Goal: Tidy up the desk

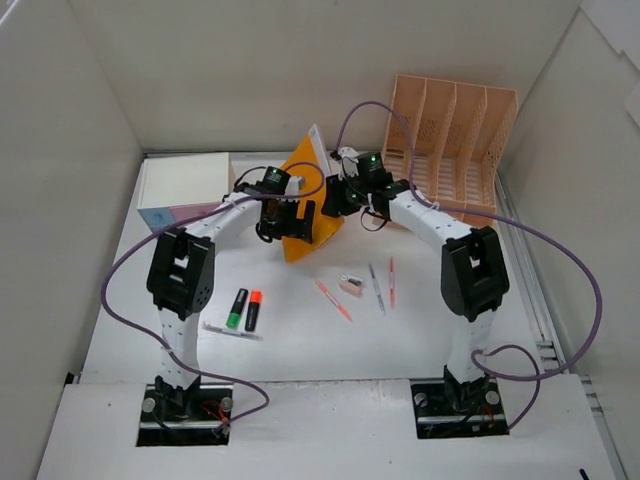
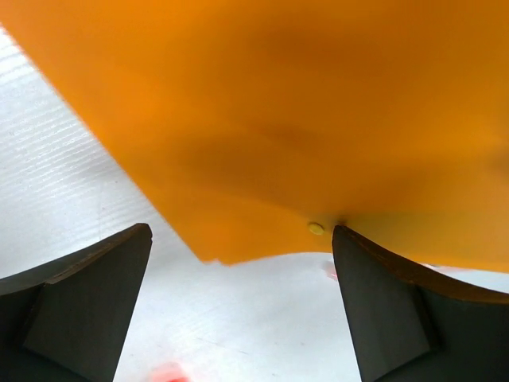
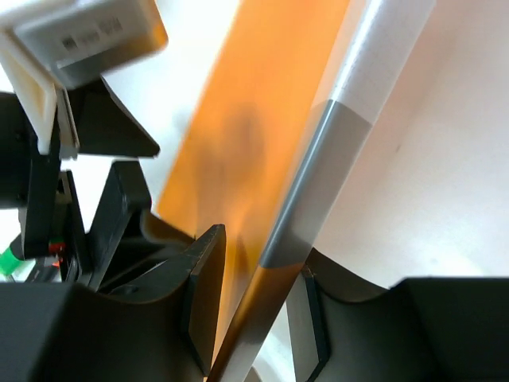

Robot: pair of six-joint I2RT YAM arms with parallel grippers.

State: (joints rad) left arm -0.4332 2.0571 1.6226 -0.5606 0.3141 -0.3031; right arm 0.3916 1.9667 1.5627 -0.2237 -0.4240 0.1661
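Next, I move my left gripper back before my right gripper takes the folder to the file rack (image 1: 452, 145), because the end of my left gripper's finger is touching the folder's lower edge (image 2: 314, 248).
The desk (image 1: 300, 345) is a white tabletop with white wall panels round it. An orange folder (image 1: 305, 210) with a white and grey spine stands tilted above its middle. My right gripper (image 1: 335, 197) is shut on the folder's edge; in the right wrist view the jaws (image 3: 261, 255) clamp the folder (image 3: 231, 143) by the spine. My left gripper (image 1: 274, 216) is open at the folder's left side. In the left wrist view its jaws (image 2: 241, 235) are spread wide just under the folder (image 2: 302, 119), with the right fingertip (image 2: 350, 247) touching its lower edge.
A peach slotted file rack (image 1: 450, 140) stands at the back right. A white drawer box (image 1: 185, 190) stands at the back left. A green highlighter (image 1: 237, 308) and an orange highlighter (image 1: 253, 310) lie front left. Three pens (image 1: 376, 288) and a small eraser (image 1: 351, 284) lie centre right.
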